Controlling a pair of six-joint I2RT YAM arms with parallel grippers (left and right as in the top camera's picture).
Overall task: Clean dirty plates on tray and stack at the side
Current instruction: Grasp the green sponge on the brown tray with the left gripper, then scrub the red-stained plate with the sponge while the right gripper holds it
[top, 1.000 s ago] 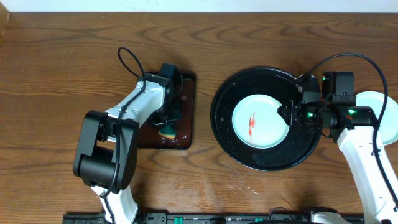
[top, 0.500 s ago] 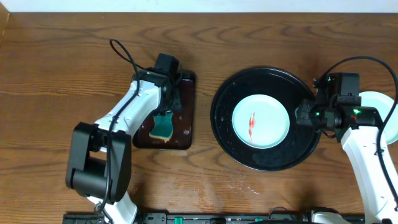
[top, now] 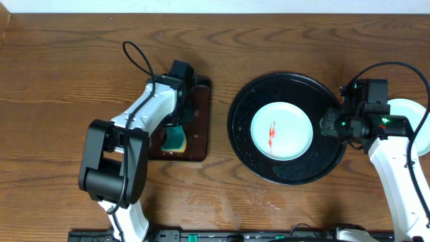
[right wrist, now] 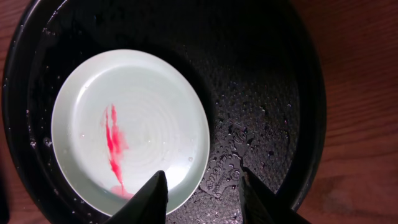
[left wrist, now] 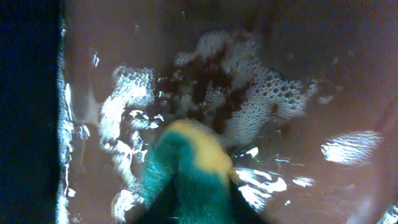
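The sponge's loose end (left wrist: pixel 186 138) should stay curved and spread out when I wipe the plate, because the yellow edge (left wrist: pixel 208 149) curls around the sponge's pinched teal side.
A pale-mint plate (top: pixel 281 131) with a red sauce smear lies in the black round tray (top: pixel 289 173). It also shows in the right wrist view (right wrist: pixel 130 130), on the wet tray (right wrist: pixel 267 93). My right gripper (top: pixel 324 126) is open and empty over the tray's right part, with its fingertips (right wrist: pixel 202 186) astride the plate's right edge. Another pale plate (top: pixel 418 124) lies on the wood at the far right, partly under the right arm. No pale yellow plate shows. My left gripper (top: pixel 177 128) is shut on a teal-and-yellow sponge (left wrist: pixel 189 165) in the brown tray.
The small dark-brown rectangular tray (top: pixel 199 144) sits left of the black tray and holds soapy foam (left wrist: pixel 249 99). The left arm's cable (top: pixel 138 64) loops above it. Bare wood-grain tabletop (top: pixel 67 81) lies around both trays.
My right gripper has drawn back to the right, from over the plate's edge toward the tray's right rim. My left arm has shifted while holding the sponge in the brown tray.
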